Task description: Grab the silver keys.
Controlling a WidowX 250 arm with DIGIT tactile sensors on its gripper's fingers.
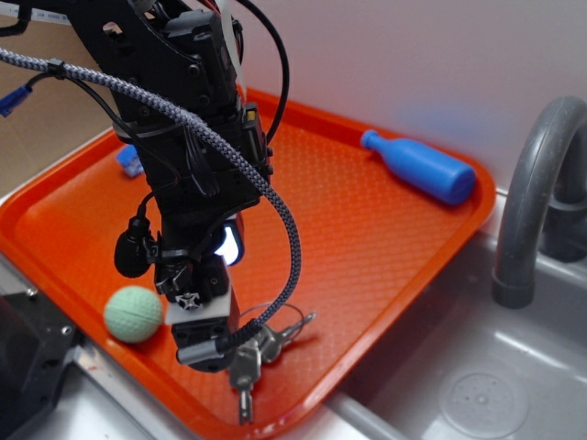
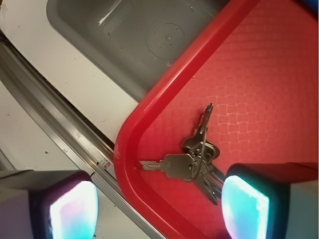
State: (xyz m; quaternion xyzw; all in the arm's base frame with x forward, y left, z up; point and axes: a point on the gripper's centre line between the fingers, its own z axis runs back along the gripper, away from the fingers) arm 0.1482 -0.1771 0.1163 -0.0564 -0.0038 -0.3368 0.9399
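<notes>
A thin ring (image 1: 275, 305) runs through the silver keys (image 1: 245, 364). The whole bunch of keys will come up together and hang down when I lift it.
The silver keys (image 1: 252, 353) lie in a small bunch on the orange tray (image 1: 367, 229), close to its front rim. In the wrist view the silver keys (image 2: 194, 162) rest flat on the tray (image 2: 149, 114), one key pointing at the rim. My gripper (image 1: 206, 339) hangs low right over them. It is open: its gripper (image 2: 158, 209) pads stand wide apart, the right fingertip (image 2: 244, 206) beside the bunch, the left fingertip (image 2: 72, 211) out past the tray rim. Nothing is held.
A green ball (image 1: 133, 313) sits on the tray left of the gripper. A blue plastic bottle (image 1: 417, 165) lies at the tray's back right, a small blue item (image 1: 128, 158) at the back left. The grey sink (image 1: 477, 385) and faucet (image 1: 532, 183) border the tray's right.
</notes>
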